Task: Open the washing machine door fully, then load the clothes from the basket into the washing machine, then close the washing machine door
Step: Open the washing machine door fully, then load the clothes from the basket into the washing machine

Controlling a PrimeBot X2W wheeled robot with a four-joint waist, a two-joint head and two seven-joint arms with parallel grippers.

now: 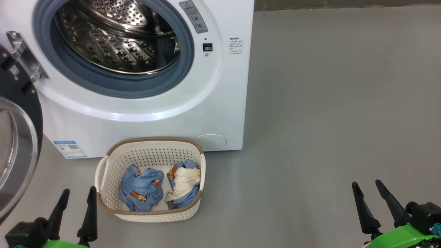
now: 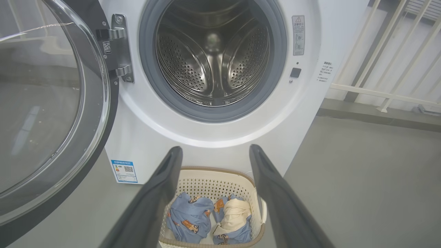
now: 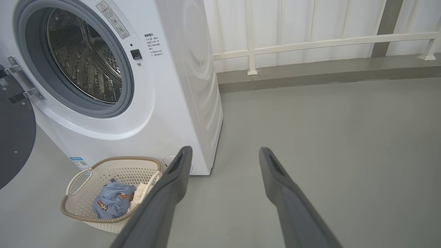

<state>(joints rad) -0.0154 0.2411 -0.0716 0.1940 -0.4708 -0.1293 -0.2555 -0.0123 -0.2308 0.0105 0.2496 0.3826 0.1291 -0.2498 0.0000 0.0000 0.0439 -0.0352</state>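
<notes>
My gripper will bring the blue garment [image 1: 141, 187] out alone when I lift it, because a gap of the basket's bottom [image 1: 165, 186] lies between the blue garment and the cream piece.
The white washing machine [image 1: 220, 103] stands with its door [image 1: 17, 151] swung wide to the left, black rim and glass bowl showing. Its steel drum [image 1: 117, 38] looks empty behind the grey-blue gasket. In front on the floor sits the cream basket [image 1: 151, 143] holding the clothes: a blue printed garment [image 1: 141, 187] and a cream piece on more blue cloth [image 1: 184, 184]. My left gripper [image 1: 78, 195] stands open just left of the basket, nothing between its fingers. My right gripper [image 1: 367, 187] is open far to the right over bare floor. In the left wrist view the basket [image 2: 206, 175] lies between my fingers [image 2: 162, 186].
Grey floor [image 1: 327, 120] stretches to the right of the machine. A white railing [image 3: 310, 43] and a low grey kerb [image 3: 310, 74] run behind it. The open door [image 2: 48, 113] takes up the space left of the basket.
</notes>
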